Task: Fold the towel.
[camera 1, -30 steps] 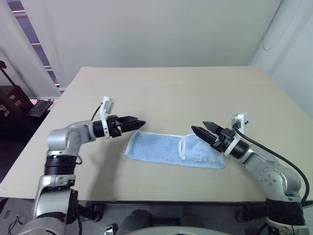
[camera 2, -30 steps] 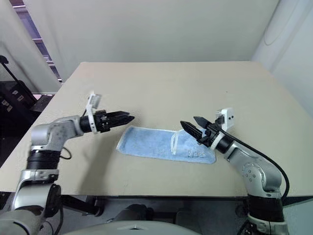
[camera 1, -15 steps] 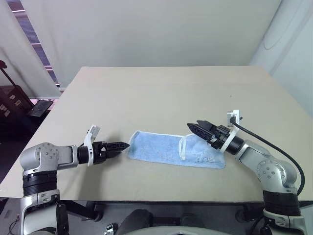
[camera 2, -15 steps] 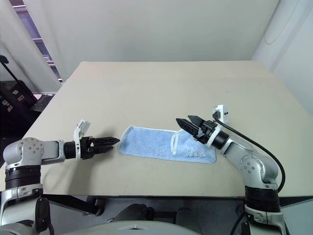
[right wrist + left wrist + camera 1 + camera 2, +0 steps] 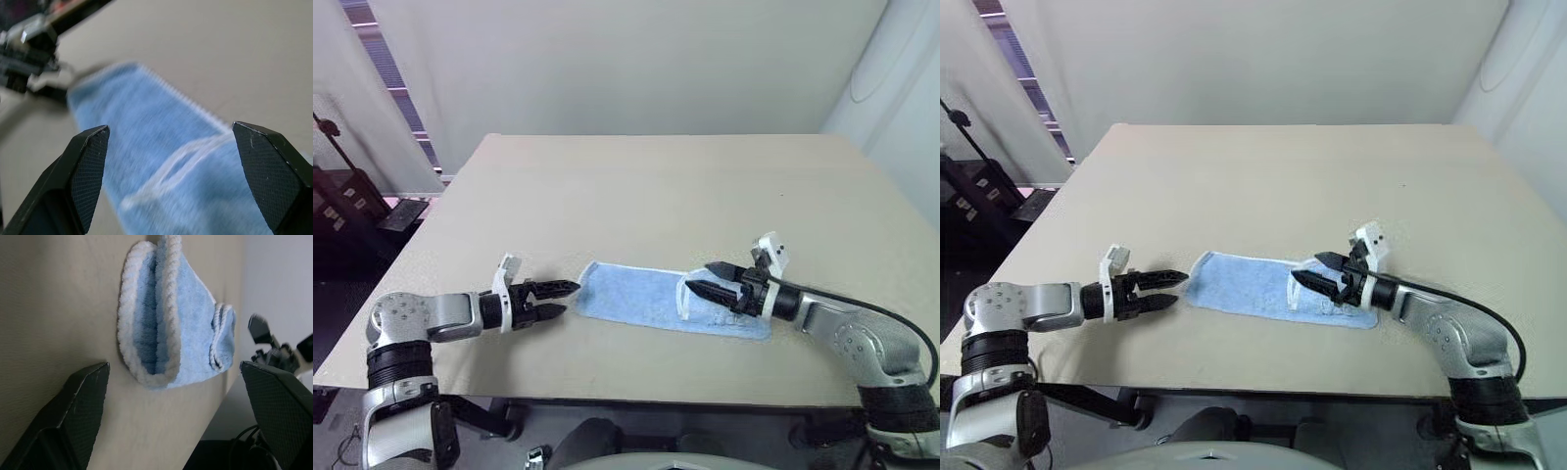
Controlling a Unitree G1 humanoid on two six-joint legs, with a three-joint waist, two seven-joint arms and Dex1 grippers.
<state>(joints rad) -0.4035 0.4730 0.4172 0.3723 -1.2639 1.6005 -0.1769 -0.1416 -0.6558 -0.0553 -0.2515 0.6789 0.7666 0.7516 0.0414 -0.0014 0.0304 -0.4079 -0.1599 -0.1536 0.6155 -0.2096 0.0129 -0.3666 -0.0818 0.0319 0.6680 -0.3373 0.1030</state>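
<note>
My gripper will fold the towel's end (image 5: 587,290) over, and it will cover the white-edged flap (image 5: 684,297), since the towel's uncovered part is about as long as that flap.
The light blue towel (image 5: 641,296) lies in a long folded strip near the table's front edge, with a white stitched edge crossing it toward its right end (image 5: 683,297). My left gripper (image 5: 563,298) is low over the table just left of the towel's left end, open and empty. The left wrist view looks into that end's white-edged fold (image 5: 146,333) between the fingers (image 5: 73,421). My right gripper (image 5: 700,277) is open close over the towel's right part, at the white edge. Its fingers (image 5: 83,171) frame the blue cloth (image 5: 156,147), and contact cannot be told.
The beige table (image 5: 656,186) stretches far behind the towel up to a pale wall. Its front edge (image 5: 607,397) runs just below both arms. Dark furniture (image 5: 342,196) stands on the floor off the left side.
My left gripper has dropped from above the towel's left end to table height, drawn back left and rolled. The right gripper has sunk a little over the towel's right part. The view has shifted slightly.
</note>
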